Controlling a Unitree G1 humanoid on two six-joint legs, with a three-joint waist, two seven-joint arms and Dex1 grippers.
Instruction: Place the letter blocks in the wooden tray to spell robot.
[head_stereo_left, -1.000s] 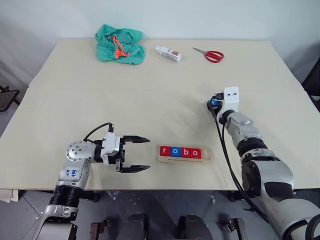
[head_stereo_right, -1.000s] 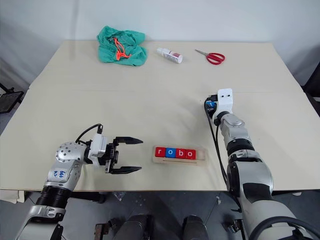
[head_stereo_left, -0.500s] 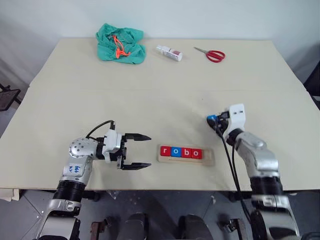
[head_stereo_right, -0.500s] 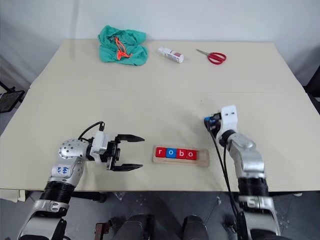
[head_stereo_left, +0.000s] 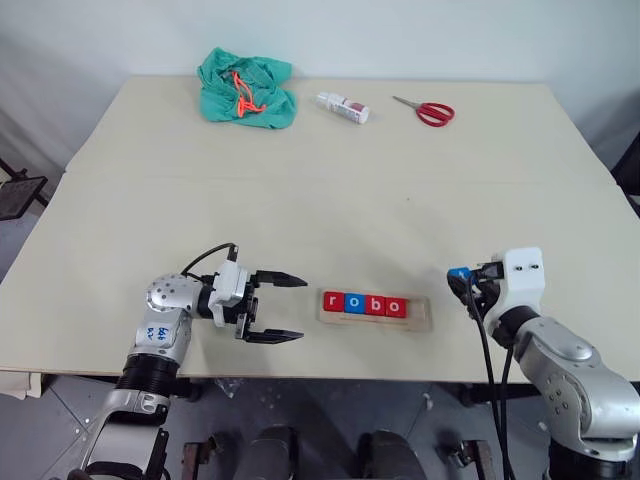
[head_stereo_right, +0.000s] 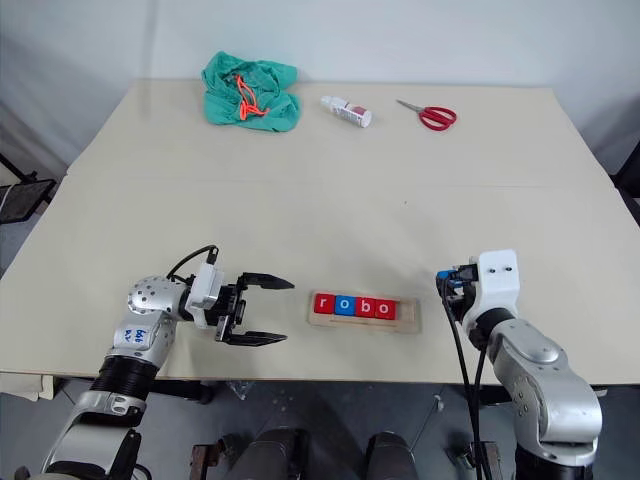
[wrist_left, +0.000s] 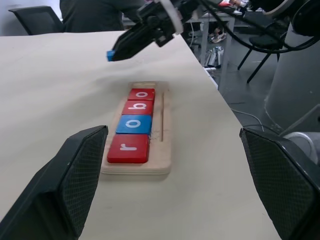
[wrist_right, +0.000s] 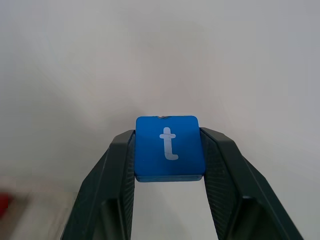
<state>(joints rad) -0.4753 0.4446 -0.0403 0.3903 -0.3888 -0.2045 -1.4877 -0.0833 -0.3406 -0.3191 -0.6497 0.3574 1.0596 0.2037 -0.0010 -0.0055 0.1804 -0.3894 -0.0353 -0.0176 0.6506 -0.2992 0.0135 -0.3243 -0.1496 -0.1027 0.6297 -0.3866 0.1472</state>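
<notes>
A finger is on the blue t block's side that must meet the red o, so my right gripper should keep going down beside the tray and let go there.
The wooden tray lies near the table's front edge with several letter blocks in it reading r, o, b, o, red and blue; its right end slot is bare. My right gripper is shut on a blue block with a white t, held above the table to the right of the tray. My left gripper stands open just left of the tray, pointing at it, nothing between its fingers.
At the table's far side lie a green cloth bag with an orange cord, a small white bottle and red-handled scissors. The table's front edge runs just below the tray.
My right arm has drawn back toward the front edge with the blue t block still in its fingers. The left gripper stays beside the tray, still open.
</notes>
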